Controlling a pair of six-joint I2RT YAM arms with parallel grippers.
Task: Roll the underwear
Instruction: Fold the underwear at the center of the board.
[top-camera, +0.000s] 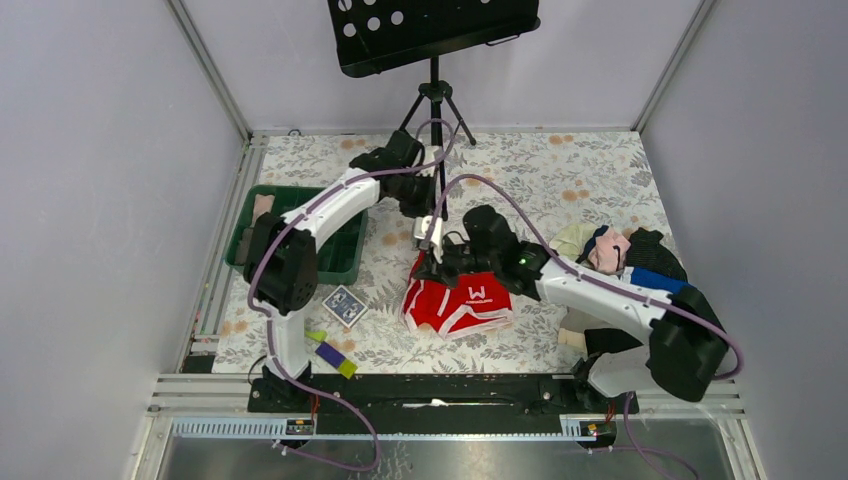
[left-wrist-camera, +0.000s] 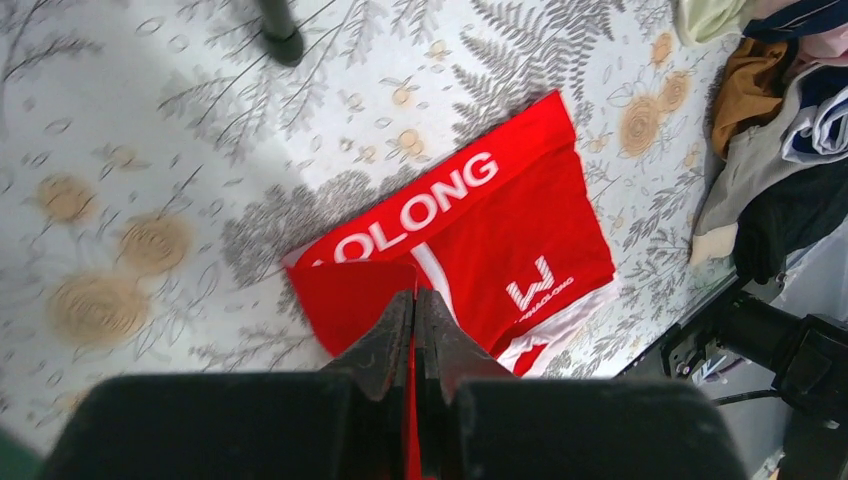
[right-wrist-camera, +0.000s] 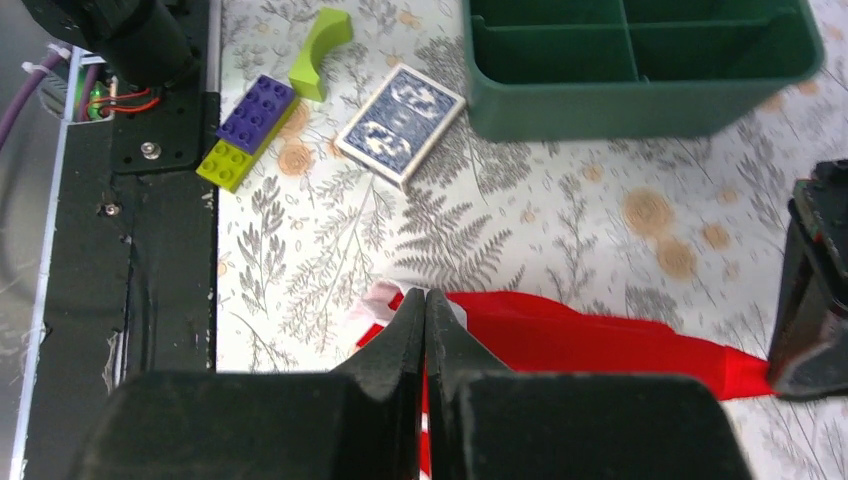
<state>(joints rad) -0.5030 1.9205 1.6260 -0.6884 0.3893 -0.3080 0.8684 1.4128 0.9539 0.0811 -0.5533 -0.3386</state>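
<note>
My two grippers have the lifted edge (right-wrist-camera: 600, 340) stretched straight between them. My right gripper should continue to bring the white-trimmed corner over the underwear until it reaches the opposite side (top-camera: 508, 298), and then let go.
The red underwear (top-camera: 462, 303) lies on the flowered tablecloth in the middle, white lettering up and white trim along its near edge. Its far-left edge is lifted. My left gripper (top-camera: 428, 245) is shut on a corner of that edge; in the left wrist view red cloth shows between the closed jaws of the left gripper (left-wrist-camera: 415, 295), and a flap is folded over the underwear (left-wrist-camera: 510, 230). My right gripper (right-wrist-camera: 425, 297) is shut on the white-trimmed corner of the underwear (right-wrist-camera: 600, 340), close beside the left gripper (right-wrist-camera: 810, 280).
A green divided bin (top-camera: 340, 262) stands at the left. A blue card deck (top-camera: 343, 306) and purple and lime bricks (top-camera: 330, 352) lie near the left arm's base. A heap of clothes (top-camera: 620, 255) sits at the right. A music stand tripod (top-camera: 433, 100) stands behind.
</note>
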